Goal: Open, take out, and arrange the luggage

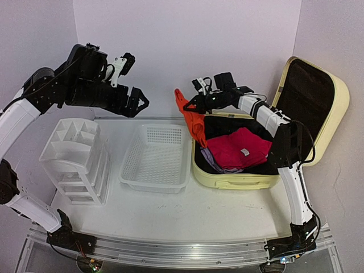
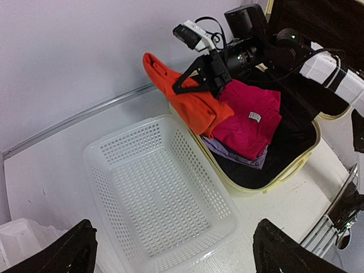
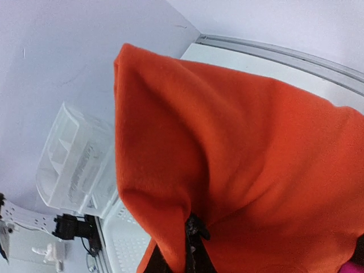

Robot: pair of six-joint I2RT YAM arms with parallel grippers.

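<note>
My right gripper goes on carrying the orange garment [image 1: 195, 124] until it rests inside the white mesh basket [image 1: 157, 155], because the garment hangs free of the red one and the basket is empty.
The pale yellow luggage [image 1: 239, 181] lies open on the table's right side, its lid [image 1: 335, 102] leaning back. A red folded garment [image 1: 239, 149] and a lilac one [image 1: 211, 160] lie inside on the black lining. My right gripper [image 1: 190, 105] is shut on an orange garment [image 1: 196, 122], holding it raised over the luggage's left rim; the cloth fills the right wrist view [image 3: 244, 165]. My left gripper [image 1: 139, 102] is open and empty, high above the white mesh basket [image 1: 156, 156]. The left wrist view shows the basket [image 2: 159, 193], the orange garment [image 2: 193, 108] and the luggage [image 2: 284, 170].
A white plastic drawer organizer [image 1: 77, 159] stands at the left, next to the basket. White walls close the back and both sides. The arms' base rail [image 1: 170, 250] runs along the near edge.
</note>
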